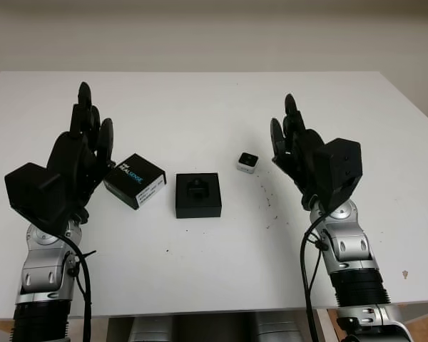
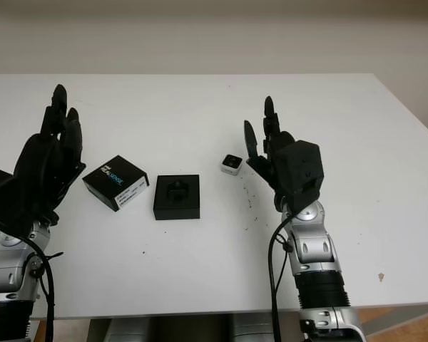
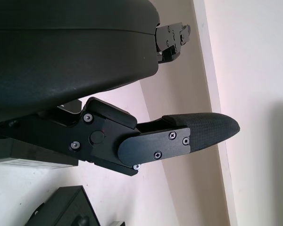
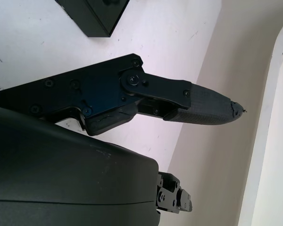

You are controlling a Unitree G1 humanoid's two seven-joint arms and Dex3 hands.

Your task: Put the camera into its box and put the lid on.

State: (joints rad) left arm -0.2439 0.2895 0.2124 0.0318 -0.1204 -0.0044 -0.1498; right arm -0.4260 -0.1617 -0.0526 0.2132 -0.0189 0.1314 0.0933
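Note:
My gripper will lower the camera point(image 1: 247, 162), and the camera will sink in almost level, black side up, because the dark insert has a deep hollow point(image 1: 197, 188).
A small white cube camera point(image 1: 247, 162) lies on the white table, right of centre. To its left stands the black box point(image 1: 198, 194), open, with a dark insert inside. Further left lies the black lid point(image 1: 134, 179), its printed label facing up. My left hand point(image 1: 93, 117) is raised above the table just left of the lid, open and holding nothing. Just right of the camera, my right hand point(image 1: 287, 117) is also raised, open and not touching it. The left wrist view shows one finger point(image 3: 198, 134) and a corner of the box point(image 3: 66, 207).
The white table point(image 1: 214, 263) stretches to a pale wall at the back, and its front edge runs close to my arms. A few dark specks point(image 1: 268, 201) dot the surface between the camera and my right arm.

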